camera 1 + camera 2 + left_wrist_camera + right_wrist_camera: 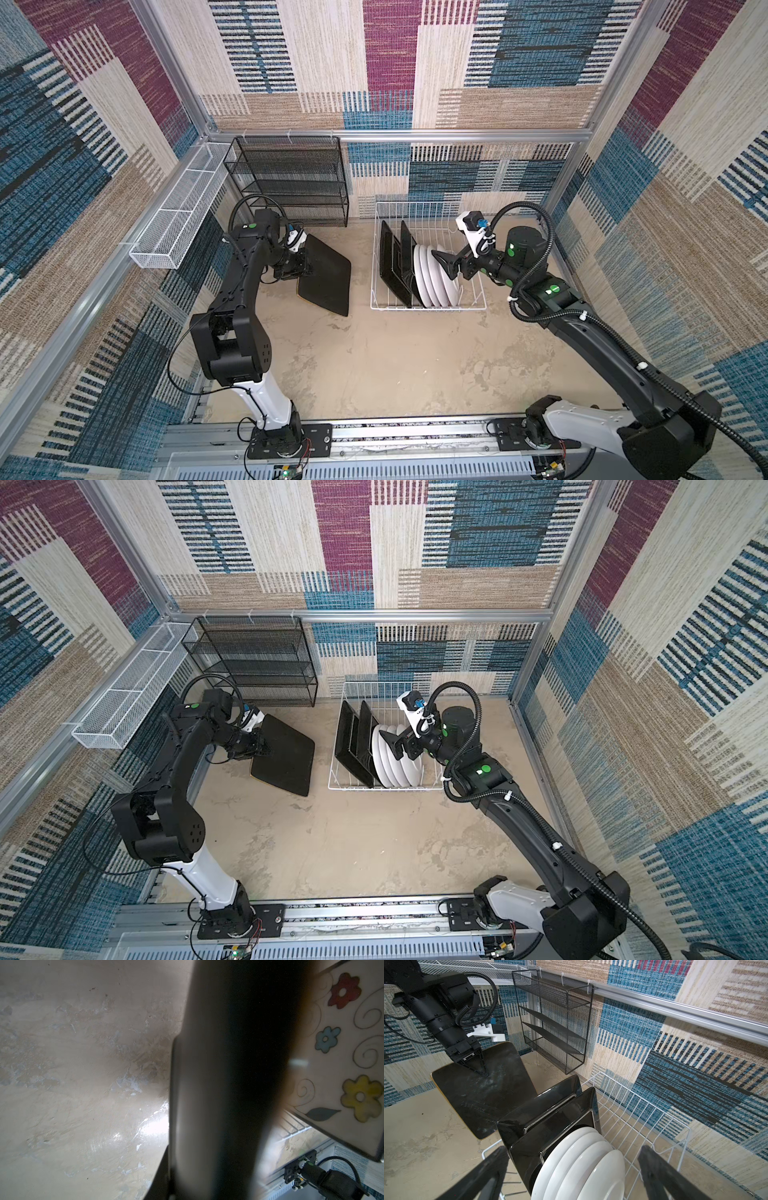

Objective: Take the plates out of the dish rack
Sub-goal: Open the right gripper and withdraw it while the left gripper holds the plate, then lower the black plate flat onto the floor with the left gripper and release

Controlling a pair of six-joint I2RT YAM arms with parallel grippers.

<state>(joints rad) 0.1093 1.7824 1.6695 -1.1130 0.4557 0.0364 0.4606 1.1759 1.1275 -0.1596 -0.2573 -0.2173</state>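
The tilted square plate's black back (328, 276) is up over clear tabletop (301, 310), so my left gripper goes on lowering the plate until it is nearly flat, then lets go.
The white wire dish rack (428, 308) (386, 788) (633, 1105) stands at the back right of the table. It holds two upright black-backed square plates (392, 266) (353, 746) (550, 1109) and several round white plates (432, 278) (392, 758) (581, 1163). My right gripper (446, 264) (395, 746) (571, 1176) hovers open just above the round plates, its fingers on either side of them. Left of the rack, my left gripper (305, 266) (262, 748) is shut on the edge of another square plate (328, 274) (286, 758) (483, 1101). That plate is tilted, black back up. The left wrist view shows the flowered face (342, 1053) of a square plate in the rack.
A black mesh shelf unit (291, 183) (554, 1022) stands against the back wall, left of the rack. A long white mesh basket (178, 216) hangs on the left frame rail. Patterned walls close in three sides. The arm bases sit on a rail along the front.
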